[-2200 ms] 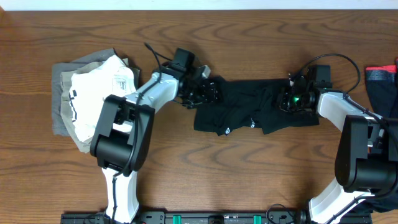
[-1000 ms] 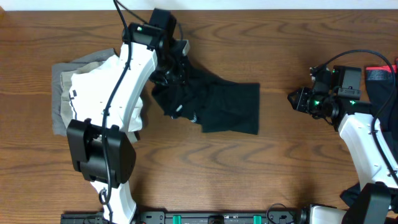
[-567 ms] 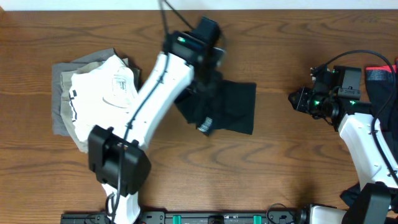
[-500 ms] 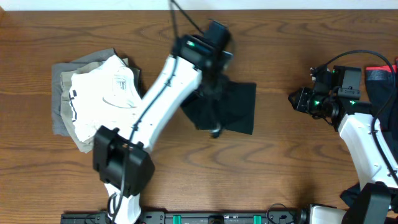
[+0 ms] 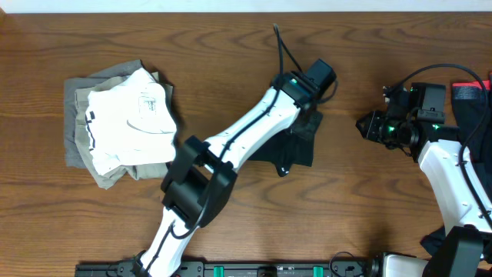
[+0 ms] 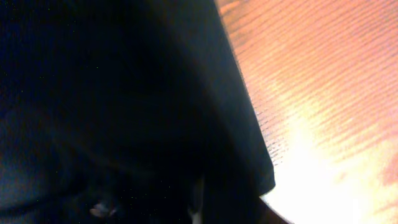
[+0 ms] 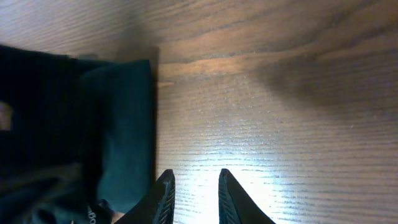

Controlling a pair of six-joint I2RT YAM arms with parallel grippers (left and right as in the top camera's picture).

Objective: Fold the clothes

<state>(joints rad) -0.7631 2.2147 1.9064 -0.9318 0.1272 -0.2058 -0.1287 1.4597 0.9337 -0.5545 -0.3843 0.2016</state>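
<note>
My left gripper reaches across the black shirt to its far edge, so it should back toward the stack while my right gripper takes that edge.
The black shirt lies bunched at the table's middle, partly under my left arm. My left gripper is raised over the shirt's upper right corner. Its wrist view is filled with black fabric beside bare wood, and no fingers can be made out. My right gripper hovers to the right of the shirt, apart from it. In its wrist view the right gripper stands slightly open over bare wood with nothing between the fingers, the shirt's edge just to its left.
A stack of folded white and grey clothes sits at the left. Dark garments with a red band lie at the right edge behind my right arm. The left arm's long white link crosses the table diagonally.
My left arm has swung from the upper left to the right, dragging the black shirt's fabric with it. The shirt now sits more compact. The right arm has risen and opened its gripper slightly.
</note>
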